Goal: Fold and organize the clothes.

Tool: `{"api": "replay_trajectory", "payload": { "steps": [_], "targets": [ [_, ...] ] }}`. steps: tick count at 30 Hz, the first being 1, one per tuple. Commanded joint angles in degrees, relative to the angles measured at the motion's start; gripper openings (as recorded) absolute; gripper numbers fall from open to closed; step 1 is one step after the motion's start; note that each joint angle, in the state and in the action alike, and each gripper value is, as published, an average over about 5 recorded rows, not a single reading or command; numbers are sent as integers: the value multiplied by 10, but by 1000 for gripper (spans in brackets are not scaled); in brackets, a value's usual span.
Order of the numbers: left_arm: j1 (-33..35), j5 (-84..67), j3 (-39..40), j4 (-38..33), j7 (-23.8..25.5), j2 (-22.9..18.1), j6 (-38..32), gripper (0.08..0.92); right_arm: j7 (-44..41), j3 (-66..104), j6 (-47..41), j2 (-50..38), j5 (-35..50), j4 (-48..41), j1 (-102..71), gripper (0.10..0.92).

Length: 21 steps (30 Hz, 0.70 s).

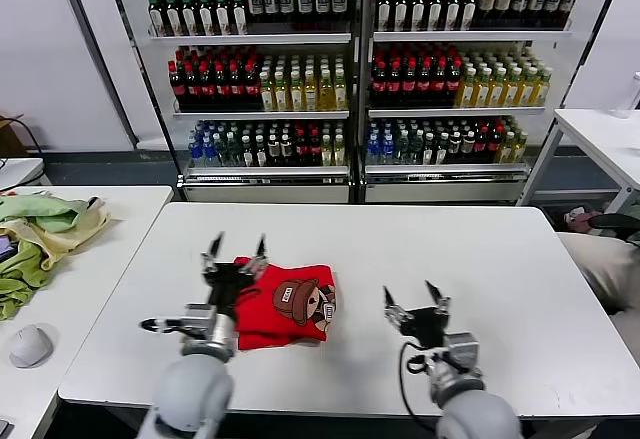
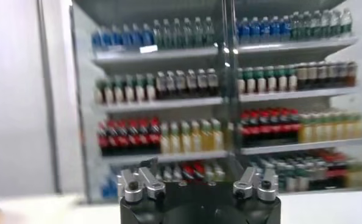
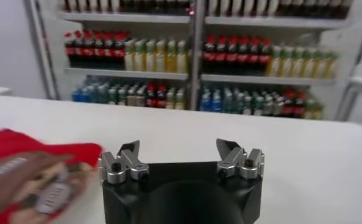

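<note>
The folded red T-shirt is off-center toward the left gripper's side, so the robot's right gripper should grab its printed end and drag it to the middle of the table.
The red T-shirt lies folded into a small rectangle on the white table, its brown-and-white cartoon print facing up. It also shows in the right wrist view. My left gripper is open and empty, raised over the shirt's left edge with its fingers pointing up toward the shelves. In the left wrist view the gripper faces the drink shelves and the shirt is out of view. My right gripper is open and empty, to the right of the shirt and apart from it; it shows in its own view.
Drink shelves full of bottles stand behind the table. A side table on the left holds pale green and yellow cloths and a grey mouse. Another white table stands at the back right.
</note>
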Motion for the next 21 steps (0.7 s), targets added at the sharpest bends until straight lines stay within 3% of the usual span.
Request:
{"api": "replay_trajectory", "payload": {
  "steps": [1, 6, 11, 15, 21],
  "targets": [
    [57, 75, -191, 24, 112, 97, -161, 800, 62, -166, -34, 98, 113, -171, 158, 823],
    [59, 87, -171, 17, 119, 80, -171, 821, 82, -157, -43, 117, 170, -223, 172, 823],
    [43, 117, -141, 21, 116, 68, -172, 823, 55, -154, -50, 112, 211, -217, 162, 818],
    [26, 183, -133, 48, 113, 66, -206, 823, 63, -153, -50, 112, 225, -210, 155, 741],
    [2, 319, -138, 90, 88, 65, -319, 823, 71, -146, -40, 118, 224, -211, 151, 569]
  ]
}}
